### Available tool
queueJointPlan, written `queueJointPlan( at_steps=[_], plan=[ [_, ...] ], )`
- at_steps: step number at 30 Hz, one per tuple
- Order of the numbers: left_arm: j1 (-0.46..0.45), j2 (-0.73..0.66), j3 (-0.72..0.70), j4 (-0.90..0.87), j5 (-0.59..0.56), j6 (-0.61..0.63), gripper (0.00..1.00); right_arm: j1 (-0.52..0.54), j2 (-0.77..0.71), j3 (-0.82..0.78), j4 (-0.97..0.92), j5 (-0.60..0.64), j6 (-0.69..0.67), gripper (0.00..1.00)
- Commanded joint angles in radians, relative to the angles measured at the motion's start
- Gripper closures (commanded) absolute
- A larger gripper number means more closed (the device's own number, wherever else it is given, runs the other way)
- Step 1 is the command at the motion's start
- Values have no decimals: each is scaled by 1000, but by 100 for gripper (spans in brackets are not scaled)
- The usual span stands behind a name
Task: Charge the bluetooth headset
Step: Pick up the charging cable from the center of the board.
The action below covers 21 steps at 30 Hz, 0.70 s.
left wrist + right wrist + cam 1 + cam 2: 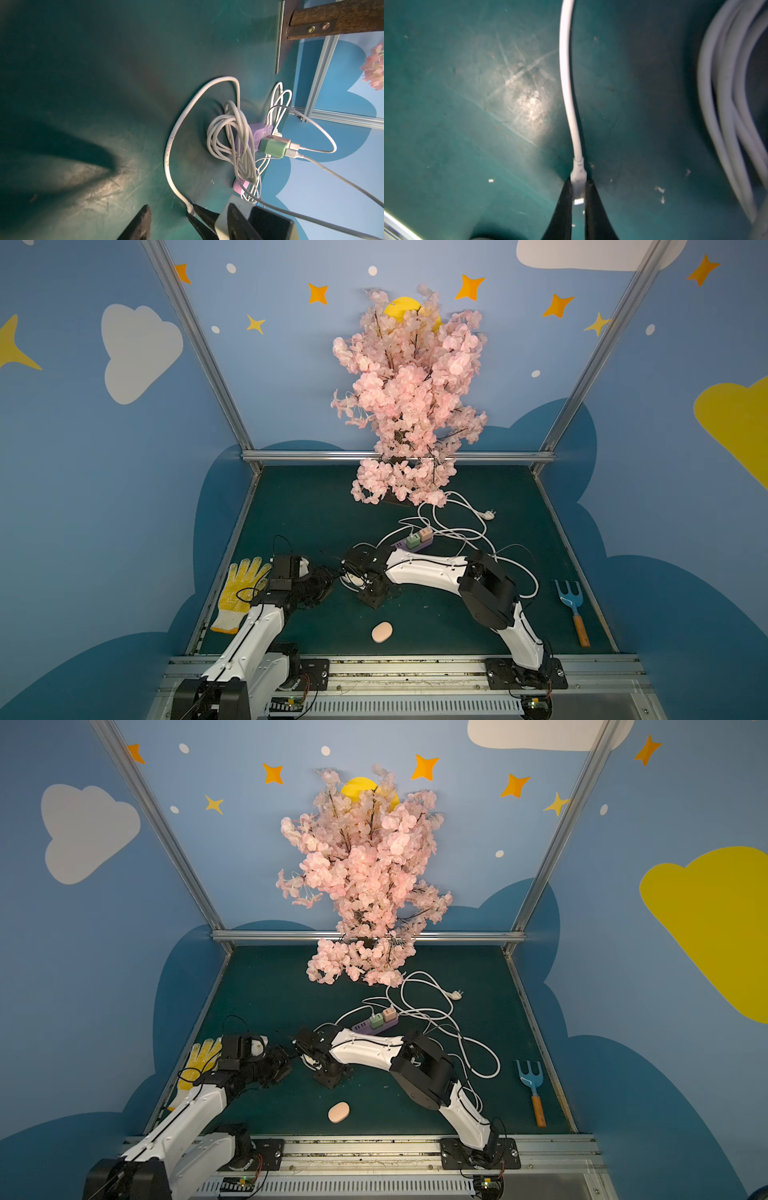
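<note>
My right gripper's fingers cover the plug's tip, so next my left gripper takes the cable behind the plug before my right gripper regrasps with the plug's tip free.
A peach oval case, the bluetooth headset by its look, lies alone on the green mat near the front edge in both top views. My right gripper is shut on the plug end of a white charging cable, low over the mat. That cable loops back to a green adapter in the purple power strip. My left gripper stands open just short of the right gripper's tips and the plug, holding nothing. Both grippers meet left of the mat's centre.
A tangle of white cords lies around the power strip. A pink blossom tree stands at the back. A yellow glove lies by the left rail. A blue hand rake lies at the right.
</note>
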Motion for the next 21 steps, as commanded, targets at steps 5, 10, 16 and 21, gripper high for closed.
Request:
queueJointPlan(
  at_steps=[5,10,16,21],
  plan=[
    [-7,-84,-25,-71,34,6,40,-17,64,14,59,-232,11,100],
    [-12,-160,-79,-78,40,-30,40,-53,44,23,77,-388,18,100],
    [-34,-194,-131,-60,35,-63,39,-94,14,21,109,-566,70,100],
    [-51,-183,-109,-44,41,-61,22,-126,-31,8,133,-679,112,100]
  ],
)
